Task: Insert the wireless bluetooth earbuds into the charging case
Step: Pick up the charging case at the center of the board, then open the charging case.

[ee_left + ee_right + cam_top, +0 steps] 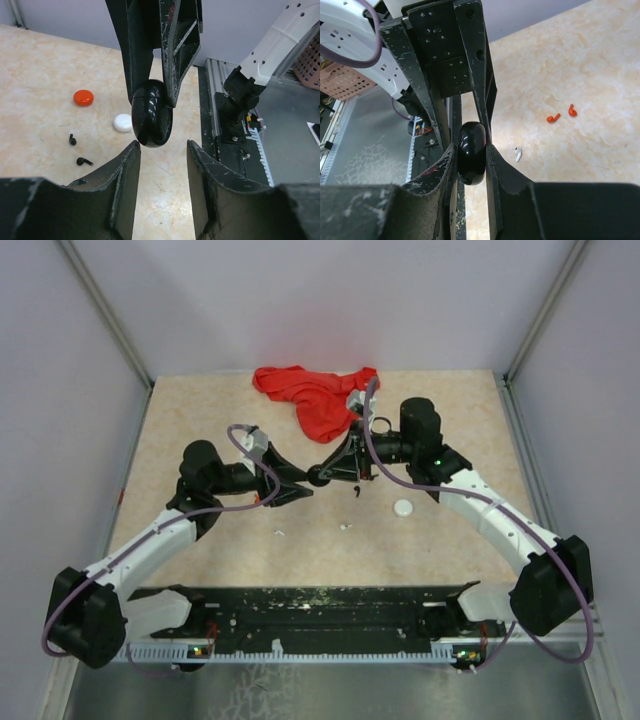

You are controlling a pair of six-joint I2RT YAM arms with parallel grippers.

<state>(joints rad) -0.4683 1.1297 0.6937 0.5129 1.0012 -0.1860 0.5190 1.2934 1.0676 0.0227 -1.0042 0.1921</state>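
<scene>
The case [152, 125] should be held by my left gripper before my right gripper opens and pries the case's lid, because my right gripper clamps the shut charging case across its seam [151, 97].
A glossy black charging case [471, 152] hangs above the table, and my right gripper [470, 147] is shut on it. My left gripper [163, 150] faces it tip to tip, jaws apart, with the black case [151, 120] right at their tips and nothing gripped between them. In the top view both grippers meet at mid-table [318, 476]. Two black earbuds [72, 140] lie loose on the table, right of the case. Two red earbuds [553, 118] and a white earbud [518, 154] lie on the table in the right wrist view.
A red round case [83, 97] and a white round case [123, 122] sit on the table. A red cloth [315, 395] lies at the back centre. The black rail [320, 615] with the arm bases runs along the near edge.
</scene>
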